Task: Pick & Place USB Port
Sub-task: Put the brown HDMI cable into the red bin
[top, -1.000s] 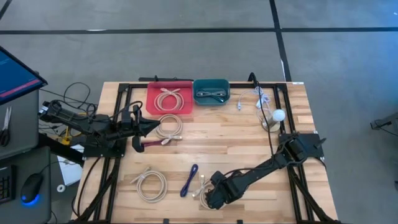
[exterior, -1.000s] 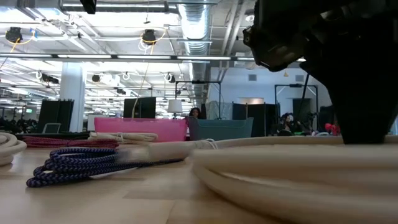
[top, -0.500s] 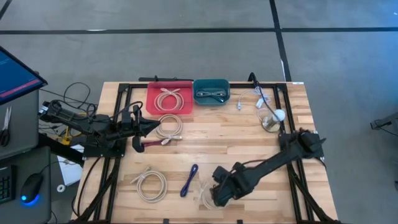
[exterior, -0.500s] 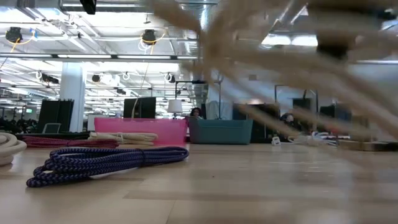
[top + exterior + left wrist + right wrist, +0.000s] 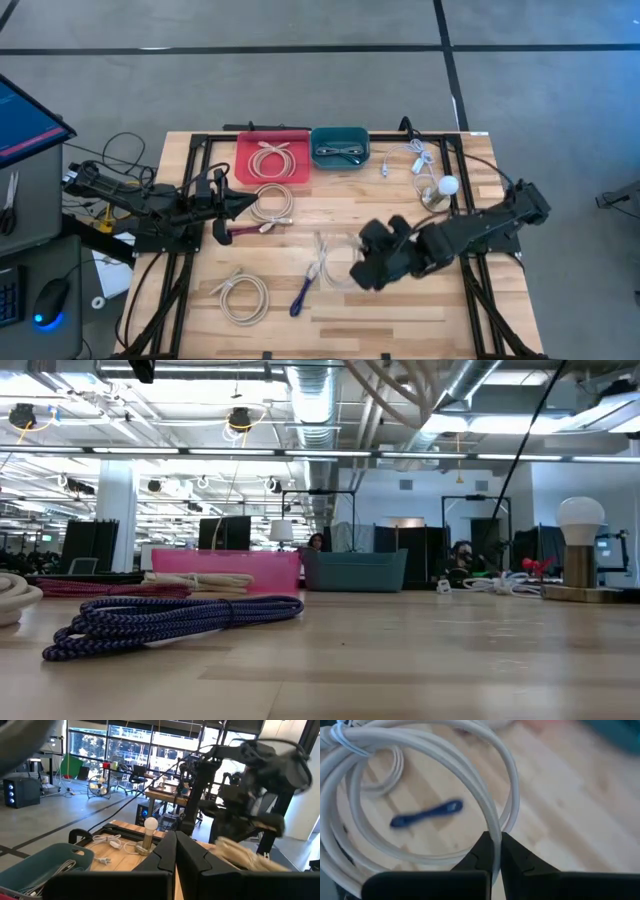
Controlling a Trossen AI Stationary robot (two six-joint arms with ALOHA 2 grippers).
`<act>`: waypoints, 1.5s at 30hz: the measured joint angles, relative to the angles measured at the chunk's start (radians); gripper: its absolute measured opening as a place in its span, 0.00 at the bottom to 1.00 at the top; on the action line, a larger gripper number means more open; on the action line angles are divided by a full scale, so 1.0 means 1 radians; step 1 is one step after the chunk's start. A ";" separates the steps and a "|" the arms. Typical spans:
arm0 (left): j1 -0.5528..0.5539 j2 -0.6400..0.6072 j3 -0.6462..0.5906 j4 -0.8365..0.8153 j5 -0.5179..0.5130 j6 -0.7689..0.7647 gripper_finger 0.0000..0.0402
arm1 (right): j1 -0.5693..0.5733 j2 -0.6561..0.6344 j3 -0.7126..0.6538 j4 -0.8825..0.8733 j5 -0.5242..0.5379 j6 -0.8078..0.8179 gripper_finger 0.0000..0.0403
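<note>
My right gripper is holding the white coil, but the pink tray [image 5: 272,157] is next to my left gripper, so next my left gripper takes the coil [image 5: 351,743] near its band.
My right gripper [image 5: 362,266] is above the table's middle, shut on a coiled white cable [image 5: 334,261] that is off the wood. In the right wrist view the coil [image 5: 420,780] spreads out beyond the fingers, over a blue cable [image 5: 427,814] on the table. The low view shows only its loops [image 5: 400,385], high up. My left gripper [image 5: 236,203] waits shut at the table's left, beside another white coil [image 5: 272,205]. A pink tray [image 5: 247,170] and a teal tray [image 5: 318,158] stand at the far edge, each with a cable in it. My right gripper pinches a strand of the white coil's loop [image 5: 493,829] between its two fingers, coming from above and pointing down. The coil is lifted clear of the table and hangs around and below the fingers; a band [image 5: 337,736] ties its far side.
A blue cable bundle [image 5: 304,290] and a third white coil [image 5: 243,296] lie toward the near edge. A bulb lamp [image 5: 441,190] and a white charger lead [image 5: 416,157] are at the far right. Bare wood lies under and right of the right gripper.
My right gripper has risen from the table's near edge and moved toward the far edge and slightly right, keeping shut. The white coil it holds has come up off the wood and now hangs clear above the table's middle.
</note>
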 joint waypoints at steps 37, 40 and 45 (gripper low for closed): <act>0.000 0.124 0.000 0.285 0.182 -0.316 0.55 | -0.410 0.054 0.001 0.753 -0.282 -0.677 0.00; 0.000 0.158 0.000 0.305 0.184 -0.328 0.57 | -0.409 0.090 0.000 0.785 -0.298 -0.680 0.00; 0.000 0.177 0.000 0.297 0.188 -0.365 0.59 | -0.409 0.117 -0.001 0.842 -0.319 -0.672 0.00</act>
